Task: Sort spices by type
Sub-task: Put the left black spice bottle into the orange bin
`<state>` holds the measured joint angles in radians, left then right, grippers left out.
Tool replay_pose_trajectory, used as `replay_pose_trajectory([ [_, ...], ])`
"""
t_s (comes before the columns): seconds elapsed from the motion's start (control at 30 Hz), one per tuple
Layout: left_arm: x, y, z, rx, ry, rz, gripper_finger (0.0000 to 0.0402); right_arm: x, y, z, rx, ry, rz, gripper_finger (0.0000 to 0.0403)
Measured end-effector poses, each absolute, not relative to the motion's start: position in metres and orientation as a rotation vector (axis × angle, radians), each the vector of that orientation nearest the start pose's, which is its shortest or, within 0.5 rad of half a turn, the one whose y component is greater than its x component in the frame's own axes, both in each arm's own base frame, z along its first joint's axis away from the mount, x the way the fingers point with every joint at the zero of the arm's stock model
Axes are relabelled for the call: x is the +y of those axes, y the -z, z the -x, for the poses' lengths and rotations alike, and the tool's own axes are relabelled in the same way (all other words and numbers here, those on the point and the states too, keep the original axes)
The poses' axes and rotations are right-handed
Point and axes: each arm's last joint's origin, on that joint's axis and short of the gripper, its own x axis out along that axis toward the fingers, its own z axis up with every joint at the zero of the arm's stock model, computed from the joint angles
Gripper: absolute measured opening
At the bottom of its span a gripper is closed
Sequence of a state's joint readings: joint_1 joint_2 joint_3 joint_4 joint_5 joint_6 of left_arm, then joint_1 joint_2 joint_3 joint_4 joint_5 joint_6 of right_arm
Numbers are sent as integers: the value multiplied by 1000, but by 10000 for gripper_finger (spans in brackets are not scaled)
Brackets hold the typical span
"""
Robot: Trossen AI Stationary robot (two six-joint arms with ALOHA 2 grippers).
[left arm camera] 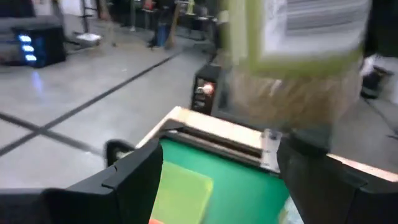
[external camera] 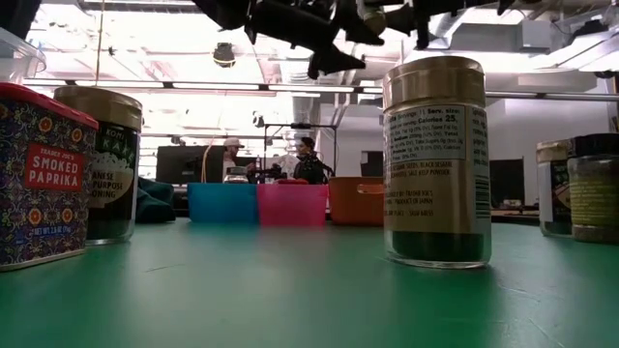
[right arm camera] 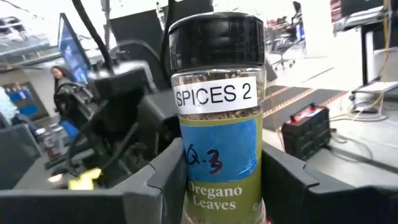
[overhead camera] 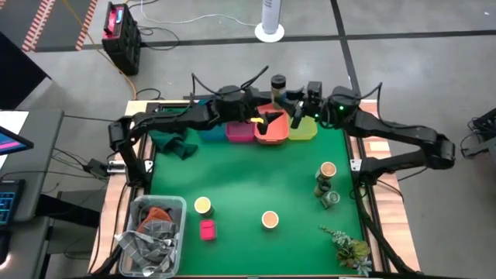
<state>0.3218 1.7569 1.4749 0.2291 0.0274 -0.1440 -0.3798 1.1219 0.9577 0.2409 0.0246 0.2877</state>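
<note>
The robot's right gripper has hold of the oregano jar's body too low for the orange bin, so the left gripper should keep the jar steady while the right gripper grips its lid.
My right gripper is shut on a glass oregano jar with a black lid, held high over the table's far edge near the orange bin. My left gripper is open just beside it, above the orange and yellow-green bins. The jar shows large and blurred past its fingers; I cannot tell whether it touches them. Other spices stand on the green mat: a yellow-lidded jar, a pink box, tan-lidded jars and dark jars. My right gripper pinches the oregano jar's lower body between its two fingers, one on each side. The jar stands upright in the hold, lid up, lifted clear of the table and bins.
Blue, pink, orange and yellow-green bins line the far edge. A dark green cloth lies at far left, a clear tub of cloths at near left, a leafy sprig at near right. People sit beyond the table.
</note>
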Motion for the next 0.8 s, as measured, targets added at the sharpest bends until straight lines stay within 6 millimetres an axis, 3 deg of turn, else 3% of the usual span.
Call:
replay_pose_trajectory([
  [0.47, 137, -369, -393, -73, -154, 180, 299, -96, -368, -238, -140, 391, -226, 192],
  [0.8, 136, -370, -393, -74, -123, 174, 299, -93, -368, -239, -140, 375, -223, 192],
])
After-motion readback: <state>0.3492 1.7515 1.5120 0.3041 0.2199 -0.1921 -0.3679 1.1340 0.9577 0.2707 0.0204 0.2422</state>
